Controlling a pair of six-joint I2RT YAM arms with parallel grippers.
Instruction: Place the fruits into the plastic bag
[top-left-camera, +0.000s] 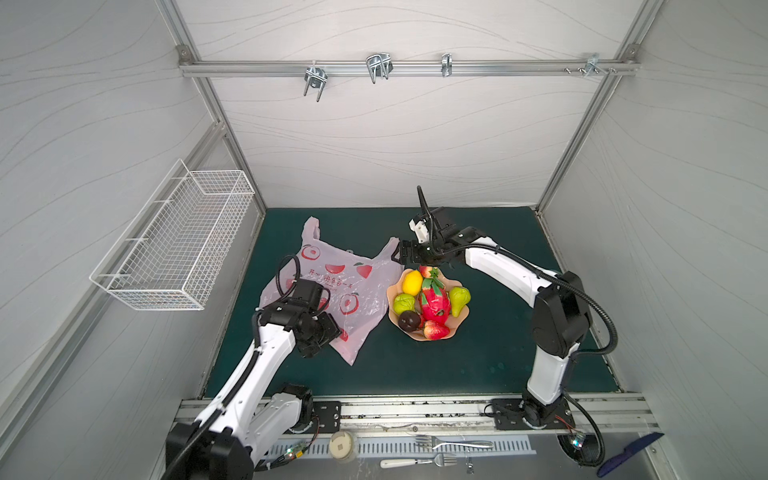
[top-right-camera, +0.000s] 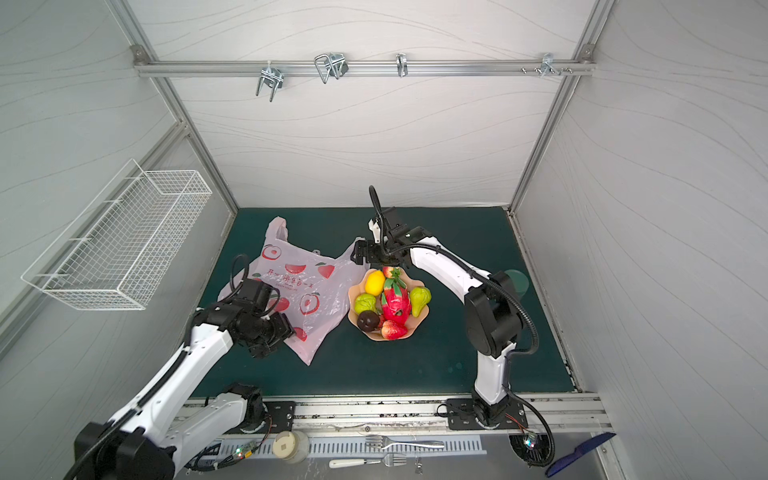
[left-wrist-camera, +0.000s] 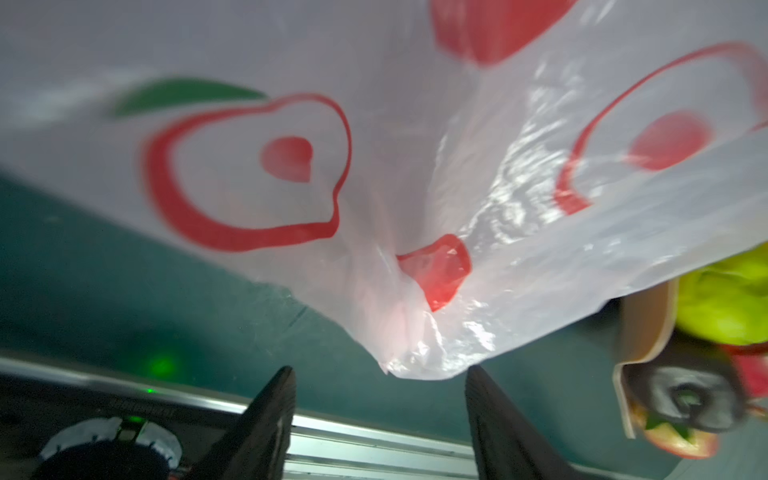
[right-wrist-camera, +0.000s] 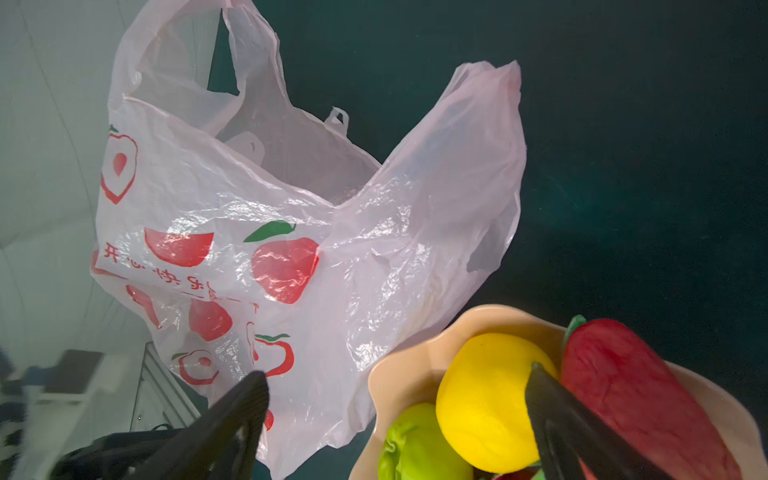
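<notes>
My right gripper should grab the bag's handle (top-left-camera: 389, 246) nearest the bowl and turn the bag's opening toward the fruits, because the plastic bag's opening (top-left-camera: 345, 253) points away from the peach bowl.
The pale pink plastic bag (top-left-camera: 332, 286) (top-right-camera: 291, 286) lies flat on the green mat, handles toward the back. My left gripper (top-left-camera: 332, 334) (left-wrist-camera: 380, 370) stands open at the bag's near part; a bag corner (left-wrist-camera: 415, 357) hangs just past its fingertips, ungripped. The fruits fill a peach bowl (top-left-camera: 392, 291) right of the bag: lemon (top-left-camera: 412, 281) (right-wrist-camera: 486, 399), green apple (top-left-camera: 404, 303), pear (top-left-camera: 459, 299), dragon fruit (top-left-camera: 434, 305), dark purple fruit (top-left-camera: 409, 321) (left-wrist-camera: 685, 395), strawberries (top-left-camera: 435, 331). My right gripper (top-left-camera: 401, 251) (right-wrist-camera: 397, 370) hovers open over the bowl's far rim, one finger beside the lemon.
A white wire basket (top-left-camera: 174, 249) hangs on the left wall. Metal hooks (top-left-camera: 378, 66) hang on the back rail. On the front ledge lie forks (top-left-camera: 453, 444), a round lid (top-left-camera: 343, 445) and a blue knife (top-left-camera: 627, 455). A green-lidded jar (top-right-camera: 517, 282) stands behind the right arm.
</notes>
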